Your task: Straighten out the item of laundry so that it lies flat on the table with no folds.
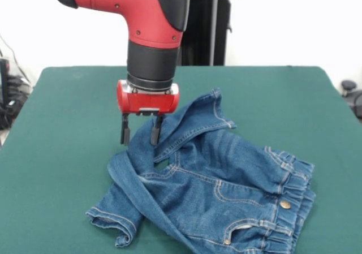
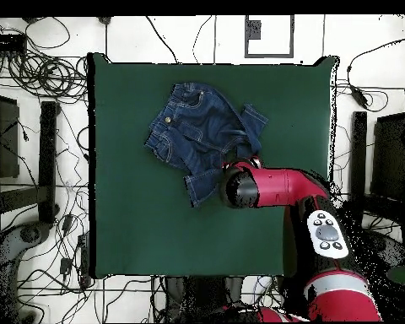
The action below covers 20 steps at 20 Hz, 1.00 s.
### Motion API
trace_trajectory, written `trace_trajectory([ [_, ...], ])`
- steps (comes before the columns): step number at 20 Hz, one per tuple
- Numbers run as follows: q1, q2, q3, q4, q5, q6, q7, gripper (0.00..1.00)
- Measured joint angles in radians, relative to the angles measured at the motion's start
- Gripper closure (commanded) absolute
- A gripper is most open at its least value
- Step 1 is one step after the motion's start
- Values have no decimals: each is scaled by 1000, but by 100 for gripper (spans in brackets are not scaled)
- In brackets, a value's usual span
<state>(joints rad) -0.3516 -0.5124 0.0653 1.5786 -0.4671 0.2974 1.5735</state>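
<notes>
The hem (image 1: 223, 109) sits far from the bend under my gripper. I therefore expect the folded leg (image 1: 184, 124) to hang doubled, hem drooping, once I lift the bend.
The small blue denim jeans (image 1: 226, 192) lie rumpled on the dark green table (image 1: 68, 124), right of the middle and near the front edge. The gathered waistband with its metal button (image 1: 285, 204) points front right. One leg (image 1: 203, 118) is folded up towards the back; the other (image 1: 116, 217) runs front left with a thick fold across it. My gripper (image 1: 139, 134) is open and empty, its fingers straddling the left edge of the folded leg just above the cloth. In the overhead view the jeans (image 2: 202, 135) lie at the upper middle of the table (image 2: 138, 219), and the arm (image 2: 265, 187) hides the gripper.
The black pedestal (image 1: 212, 28) stands behind the table's far edge. In the overhead view, cables (image 2: 37, 63) and dark stands (image 2: 47, 143) surround the table on the floor. The jeans' waistband reaches close to the table's front edge in the front view.
</notes>
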Motion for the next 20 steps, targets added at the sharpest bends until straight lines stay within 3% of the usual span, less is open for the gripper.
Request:
trace_trajectory([
  [20,-17,46,38,-9,0,0,0,0],
])
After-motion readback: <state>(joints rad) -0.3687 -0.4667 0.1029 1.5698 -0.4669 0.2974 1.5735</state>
